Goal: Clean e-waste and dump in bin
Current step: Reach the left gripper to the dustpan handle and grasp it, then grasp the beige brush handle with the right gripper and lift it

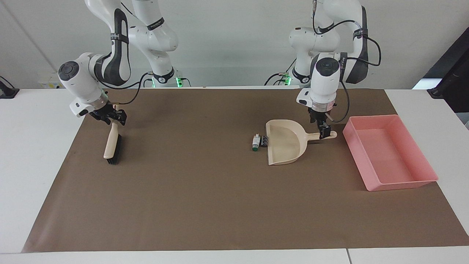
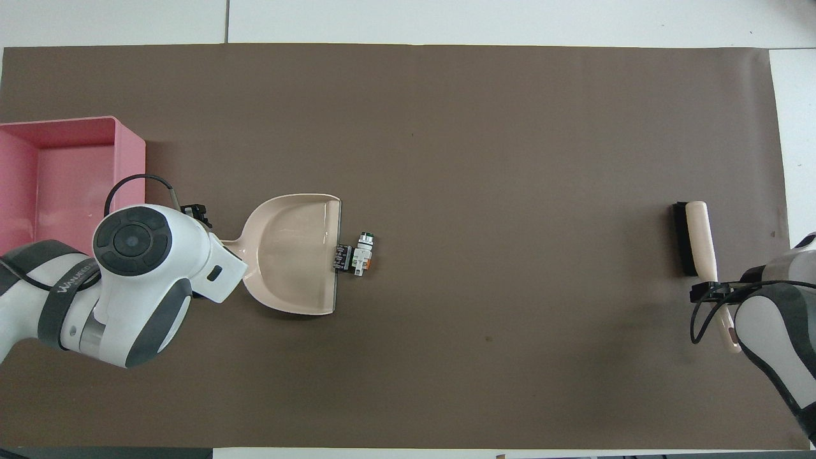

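Note:
The e-waste lies close against the dustpan's edge (image 2: 337, 257), so my left gripper should next take hold of the dustpan by its handle (image 1: 313, 136), before I sweep the e-waste in with the brush in my right gripper.
The e-waste (image 1: 258, 141) is a small cluster of bits, one whitish with a green tip, lying on the mat against the open lip of the beige dustpan (image 1: 285, 145). It also shows in the overhead view (image 2: 357, 255). My left gripper (image 1: 324, 131) is open and coming down over the dustpan's handle (image 1: 329, 135), between the pan and the pink bin (image 1: 357, 157). My right gripper (image 1: 110, 117) is closing around the handle of a beige brush with black bristles (image 1: 111, 145), at the right arm's end of the mat.
A brown mat (image 1: 205, 190) covers most of the white table. In the overhead view the left arm's body covers the dustpan's handle and part of the bin (image 2: 131, 166). The bin holds nothing that I can see.

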{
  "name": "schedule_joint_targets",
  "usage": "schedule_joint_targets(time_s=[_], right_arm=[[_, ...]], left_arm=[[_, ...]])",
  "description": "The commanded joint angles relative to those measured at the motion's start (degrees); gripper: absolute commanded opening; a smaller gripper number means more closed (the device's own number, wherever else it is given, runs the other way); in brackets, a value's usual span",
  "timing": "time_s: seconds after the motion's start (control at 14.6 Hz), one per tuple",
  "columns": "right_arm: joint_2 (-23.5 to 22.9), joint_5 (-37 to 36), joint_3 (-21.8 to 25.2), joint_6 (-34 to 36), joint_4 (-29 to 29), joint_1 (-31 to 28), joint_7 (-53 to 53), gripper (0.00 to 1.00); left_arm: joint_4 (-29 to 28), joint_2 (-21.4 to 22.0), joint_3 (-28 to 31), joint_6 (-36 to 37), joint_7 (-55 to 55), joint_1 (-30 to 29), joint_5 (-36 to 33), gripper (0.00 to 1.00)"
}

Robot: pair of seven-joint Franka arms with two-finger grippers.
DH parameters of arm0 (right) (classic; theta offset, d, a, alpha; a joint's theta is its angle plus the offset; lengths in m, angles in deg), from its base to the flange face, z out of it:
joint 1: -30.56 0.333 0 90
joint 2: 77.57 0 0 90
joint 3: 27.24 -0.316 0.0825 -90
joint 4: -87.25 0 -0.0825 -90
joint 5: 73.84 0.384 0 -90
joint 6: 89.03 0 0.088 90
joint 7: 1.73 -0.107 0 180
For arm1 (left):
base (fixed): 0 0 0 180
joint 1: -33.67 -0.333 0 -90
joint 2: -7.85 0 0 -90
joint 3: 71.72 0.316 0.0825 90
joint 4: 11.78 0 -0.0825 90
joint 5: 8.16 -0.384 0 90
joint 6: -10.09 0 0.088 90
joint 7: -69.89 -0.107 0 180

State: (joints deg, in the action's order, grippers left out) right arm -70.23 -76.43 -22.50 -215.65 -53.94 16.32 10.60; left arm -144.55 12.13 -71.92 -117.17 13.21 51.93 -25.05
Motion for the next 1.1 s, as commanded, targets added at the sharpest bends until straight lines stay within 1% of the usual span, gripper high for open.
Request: schedule_joint_targets(time_s=[0.0, 0.07, 0.21, 0.34, 0.41, 0.48, 0.55, 0.62, 0.69, 0.89, 0.96, 1.03], right_arm=[[0.49, 0.13, -0.52, 1.1, -0.49, -0.88, 1.73, 0.23], [0.58, 0.13, -0.52, 1.72, -0.49, -0.88, 1.3, 0.0], [0.58, 0.04, -0.52, 2.51, -0.23, -0.44, 1.56, 0.0], [0.32, 0.04, -0.96, 3.39, 0.56, -0.18, 1.38, 0.0], [-0.03, 0.04, -1.22, 5.83, 2.57, 0.08, 1.29, 0.0], [-0.91, 0.04, -1.22, 9.6, 5.81, 1.65, 0.95, 0.0], [-1.7, 0.04, -1.22, 13.55, 9.49, 3.32, 0.42, 0.0], [-1.88, 0.04, -1.22, 16.29, 11.71, 4.99, -0.46, 0.0], [-1.8, 0.04, -1.22, 17.53, 13.47, 7.1, -3.94, 0.0], [-2.23, -0.05, -1.31, 20.87, 17.34, 14.65, -12.21, 0.0], [-2.23, -0.22, -1.31, 21.67, 17.7, 17.37, -15.2, 0.0], [-2.23, -0.83, -1.31, 21.68, 17.71, 20.27, -16.19, 0.0]], left_arm=[[-1.79, -1.63, 0.81, -3.96, 2.18, 1.16, -4.19, 0.98], [-1.79, -1.9, 0.81, -4.58, 2.97, 1.16, -4.9, 0.98], [-1.53, -3.31, 0.81, -5.98, 3.33, 1.16, -5.25, 0.98], [-1.61, -3.31, 0.81, -5.99, 3.24, 0.98, -5.25, 0.97], [-1.61, -3.4, 0.81, -5.99, 3.33, 0.9, -5.25, 0.94], [-1.61, -3.31, 0.81, -5.73, 3.24, 0.9, -5.25, 0.88], [-1.61, -3.31, 0.81, -5.55, 3.33, 0.9, -5.25, 0.78], [-1.61, -3.31, 0.81, -5.29, 3.24, 0.9, -5.25, 0.68], [-1.61, -3.31, 0.81, -5.28, 3.33, 0.98, -5.25, 0.64], [-1.53, -3.31, 0.81, -5.28, 4.47, 1.16, -5.25, 0.62], [-1.44, -3.31, 0.81, -5.28, 4.65, 1.16, -5.25, 0.56], [-1.44, -3.31, 0.81, -5.11, 4.65, 1.25, -5.25, 0.45]])
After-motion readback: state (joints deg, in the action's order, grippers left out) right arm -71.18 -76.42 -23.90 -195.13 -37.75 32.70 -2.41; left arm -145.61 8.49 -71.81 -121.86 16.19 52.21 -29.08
